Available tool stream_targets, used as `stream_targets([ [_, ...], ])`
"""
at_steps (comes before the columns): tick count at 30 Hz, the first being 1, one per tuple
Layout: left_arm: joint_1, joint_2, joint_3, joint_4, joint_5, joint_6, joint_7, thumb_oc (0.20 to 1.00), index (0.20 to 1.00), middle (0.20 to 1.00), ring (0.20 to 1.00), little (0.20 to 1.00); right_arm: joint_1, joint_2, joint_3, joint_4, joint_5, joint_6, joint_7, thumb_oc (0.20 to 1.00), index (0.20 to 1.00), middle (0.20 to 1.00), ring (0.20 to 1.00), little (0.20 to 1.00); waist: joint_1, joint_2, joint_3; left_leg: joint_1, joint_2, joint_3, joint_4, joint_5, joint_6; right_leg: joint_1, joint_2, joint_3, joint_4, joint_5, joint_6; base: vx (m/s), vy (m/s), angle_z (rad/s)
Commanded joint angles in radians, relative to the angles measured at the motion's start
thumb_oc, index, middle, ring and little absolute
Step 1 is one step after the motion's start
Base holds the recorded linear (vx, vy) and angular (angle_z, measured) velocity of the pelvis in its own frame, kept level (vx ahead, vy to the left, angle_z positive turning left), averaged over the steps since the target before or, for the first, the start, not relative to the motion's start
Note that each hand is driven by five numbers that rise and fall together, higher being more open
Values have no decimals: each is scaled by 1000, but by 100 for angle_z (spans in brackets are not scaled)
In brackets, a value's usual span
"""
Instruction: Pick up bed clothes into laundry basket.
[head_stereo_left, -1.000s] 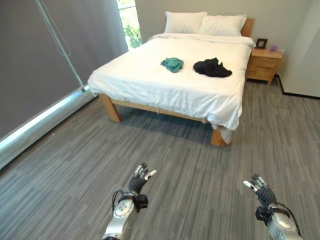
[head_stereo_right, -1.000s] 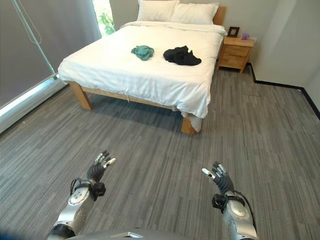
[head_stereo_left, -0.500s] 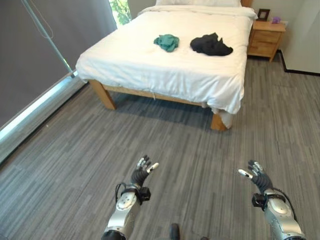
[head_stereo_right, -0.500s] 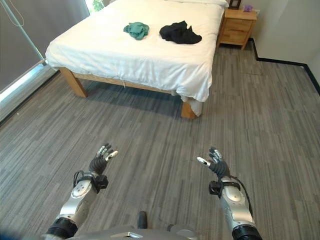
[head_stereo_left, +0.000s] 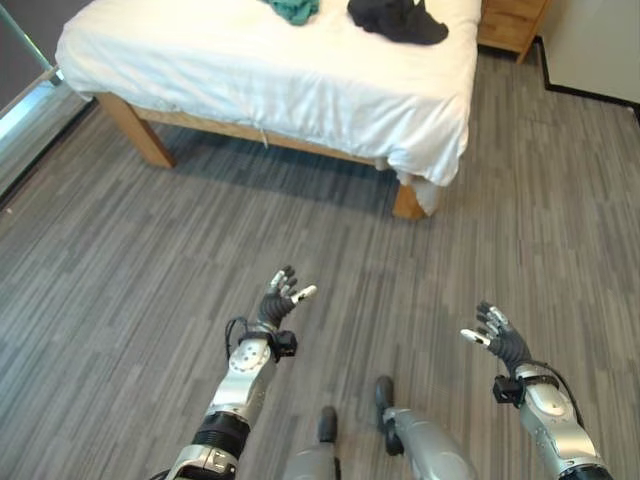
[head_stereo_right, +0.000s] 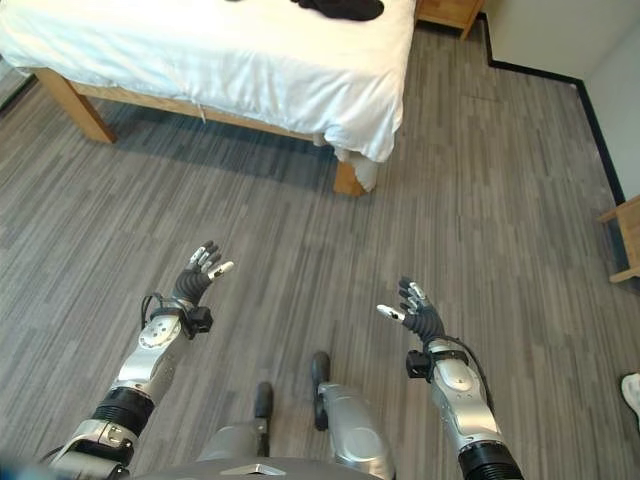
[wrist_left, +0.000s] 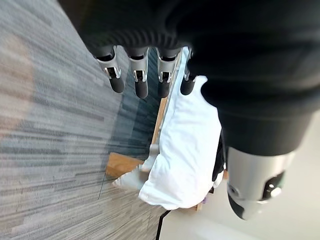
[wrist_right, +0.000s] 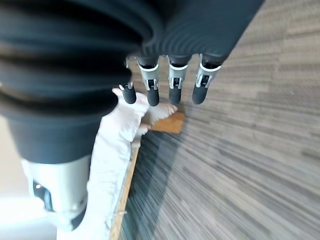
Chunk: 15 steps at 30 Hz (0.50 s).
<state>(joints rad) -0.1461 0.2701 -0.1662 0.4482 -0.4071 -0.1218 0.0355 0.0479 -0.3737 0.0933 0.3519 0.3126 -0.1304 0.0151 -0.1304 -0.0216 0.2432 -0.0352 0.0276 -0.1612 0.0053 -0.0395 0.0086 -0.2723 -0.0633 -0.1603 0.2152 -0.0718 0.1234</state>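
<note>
The black garment (head_stereo_left: 392, 18) is crumpled up in a small heap (head_stereo_left: 416, 27), so I expect it to stay bunched up with short folds hanging down when the robot lifts and carries it.
A black garment (head_stereo_left: 398, 20) and a teal garment (head_stereo_left: 292, 8) lie on the white bed (head_stereo_left: 250, 70) at the far side of the room. Both hands hover over the grey floor, well short of the bed and holding nothing. My left hand (head_stereo_left: 277, 303) is raised with its fingers straight and spread. My right hand (head_stereo_left: 494, 338) is likewise open, fingers relaxed. Past the left hand's fingers (wrist_left: 140, 82) in the left wrist view hangs the bed's white sheet (wrist_left: 187, 150). The sheet's corner (wrist_right: 117, 135) and a wooden bed leg also lie beyond the fingers in the right wrist view.
The bed's near corner leg (head_stereo_left: 407, 200), with the sheet drooping over it, lies ahead and slightly right. A wooden nightstand (head_stereo_left: 512, 18) stands at the bed's right. Another wooden piece (head_stereo_right: 625, 235) juts in at the far right. Grey plank floor lies between me and the bed.
The camera has tilted down and moved nearer, so the bed has slid to the top of the picture. Both hands keep the same open pose.
</note>
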Motion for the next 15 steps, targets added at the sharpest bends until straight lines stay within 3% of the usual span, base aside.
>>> stream_targets([
  [1, 82, 22, 22, -54, -30, -37, 7, 1000, 1000, 1000, 1000, 1000, -63, -16, 25, -19, -11, -33, 3, 1000, 1000, 1000, 1000, 1000, 16, 25, -122, 291, 50, 75, 322, 132, -104, -6, 71, -59, -148, 252, -47, 416, -224, 41],
  [2, 82, 22, 22, -54, -30, -37, 7, 1000, 1000, 1000, 1000, 1000, -63, -15, 25, -19, -11, -33, 3, 1000, 1000, 1000, 1000, 1000, 12, 20, -125, 285, 45, 71, 323, 136, -104, -9, 65, -60, -149, 254, -46, 479, -311, 43],
  [3, 79, 15, 22, -61, -65, -34, 6, 1000, 1000, 1000, 1000, 1000, -67, -20, 20, -37, 10, -36, -2, 1000, 1000, 1000, 1000, 1000, 7, 7, -125, 221, 67, 113, 507, 226, -127, 30, 64, -69, -157, 227, -76, 284, -265, 30],
  [4, 82, 22, 13, -71, -74, -27, -9, 1000, 1000, 1000, 1000, 1000, -64, -26, 16, -43, 24, -37, -9, 1000, 1000, 1000, 1000, 1000, 18, -7, -109, 135, 75, 152, 640, 265, -130, 84, 67, -59, -173, 194, -102, 425, -399, -15],
  [5, 74, 28, 3, -76, -65, -29, -10, 1000, 1000, 1000, 1000, 1000, -65, -29, 18, -41, 42, -46, -13, 1000, 1000, 1000, 1000, 1000, 34, -22, -84, 69, 91, 178, 779, 280, -126, 129, 72, -48, -183, 167, -128, 482, -436, -10],
  [6, 39, 32, -17, -70, -41, -23, 8, 1000, 1000, 1000, 1000, 1000, -79, -33, 25, -22, 40, -40, -36, 1000, 1000, 1000, 1000, 1000, 57, -33, -51, -44, 134, 243, 841, 267, -103, 197, 81, -27, -195, 128, -154, 365, -319, -9],
  [7, 38, 32, -17, -69, -40, -23, 8, 1000, 1000, 1000, 1000, 1000, -80, -32, 24, -22, 40, -40, -36, 1000, 1000, 1000, 1000, 1000, 57, -36, -52, -45, 132, 244, 839, 269, -102, 195, 78, -27, -196, 129, -154, 366, -236, 9],
  [8, 18, 27, -23, -60, -45, -23, 17, 1000, 1000, 1000, 1000, 1000, -83, -42, 25, -22, 33, -36, -47, 1000, 1000, 1000, 1000, 1000, 65, -30, -40, -97, 168, 272, 832, 255, -100, 226, 84, -20, -192, 106, -160, 378, -65, -9],
  [9, -1, 14, -37, -53, -65, -33, 21, 1000, 1000, 1000, 1000, 1000, -79, -51, 18, -43, 43, -40, -50, 1000, 1000, 1000, 1000, 1000, 90, -32, -25, -229, 183, 298, 715, 214, -98, 291, 64, -14, -193, 74, -146, 551, -48, -1],
  [11, 8, 14, -46, -58, -61, -39, 14, 1000, 1000, 1000, 1000, 1000, -57, -52, 13, -59, 45, -42, -32, 1000, 1000, 1000, 1000, 1000, 106, -25, -28, -265, 171, 313, 558, 226, -105, 333, 56, 3, -206, 56, -129, 605, 83, 26],
  [12, 27, 7, -41, -60, -66, -40, 11, 1000, 1000, 1000, 1000, 1000, -36, -55, 14, -54, 27, -39, -20, 1000, 1000, 1000, 1000, 1000, 132, -16, -36, -281, 137, 320, 357, 246, -98, 388, 57, 21, -224, 29, -115, 484, 110, 4],
  [13, 27, 7, -41, -61, -66, -40, 11, 1000, 1000, 1000, 1000, 1000, -35, -55, 14, -54, 27, -39, -20, 1000, 1000, 1000, 1000, 1000, 133, -18, -37, -278, 135, 322, 348, 252, -98, 387, 54, 22, -225, 31, -115, 590, 136, -34],
  [15, 56, -6, -26, -55, -81, -41, 4, 1000, 1000, 1000, 1000, 1000, -23, -53, 18, -41, 2, -37, -13, 1000, 1000, 1000, 1000, 1000, 167, 3, -48, -265, 85, 298, 100, 291, -102, 462, 66, 53, -243, -1, -95, 431, 99, -56],
])
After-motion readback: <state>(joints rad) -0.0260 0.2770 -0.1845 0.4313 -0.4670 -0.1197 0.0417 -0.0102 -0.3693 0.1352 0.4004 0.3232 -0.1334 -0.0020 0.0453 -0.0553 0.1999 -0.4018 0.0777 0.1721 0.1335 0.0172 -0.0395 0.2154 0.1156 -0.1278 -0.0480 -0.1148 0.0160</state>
